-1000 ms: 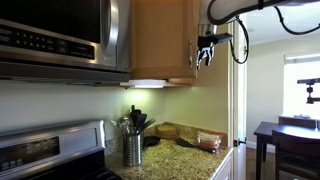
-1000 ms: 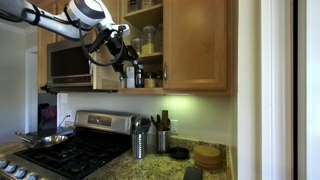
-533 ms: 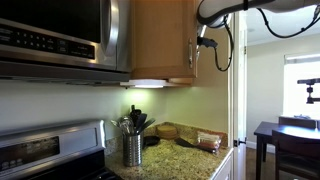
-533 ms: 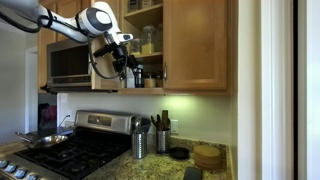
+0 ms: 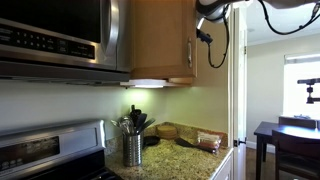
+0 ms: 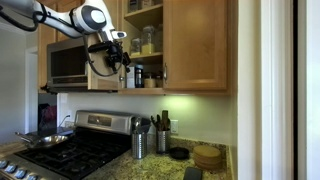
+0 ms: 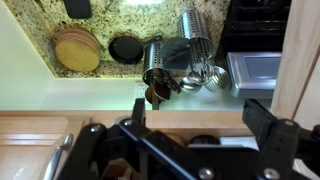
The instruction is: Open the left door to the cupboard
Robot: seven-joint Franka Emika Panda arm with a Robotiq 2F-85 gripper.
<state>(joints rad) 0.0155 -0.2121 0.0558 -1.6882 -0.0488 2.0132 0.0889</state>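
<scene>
I should push the door's inner side [image 6: 104, 82] toward the microwave, because the door [image 5: 160, 40] is only partly open and my gripper is on its inner side.
The cupboard [image 6: 200, 45] hangs right of the microwave. Its left door [image 5: 160, 40] stands swung out, with its silver bar handle [image 5: 190, 50] at the free edge. In an exterior view the open bay [image 6: 145, 40] shows shelves with jars, and the twin right door is closed. My gripper [image 6: 122, 58] hovers in front of the open bay, at about the height of the door's handle. It touches nothing. In the wrist view the fingers [image 7: 200, 115] are spread wide and empty over the cupboard's wooden bottom edge [image 7: 190, 118].
A stainless microwave [image 6: 80, 62] sits left of the cupboard above the stove [image 6: 70, 150]. On the granite counter stand utensil holders [image 6: 140, 140], a black skillet [image 7: 127, 48] and round wooden boards [image 7: 76, 50]. A dining table and chair [image 5: 285, 140] stand beyond.
My gripper has shifted mostly sideways, rising only a little. The door stays open.
</scene>
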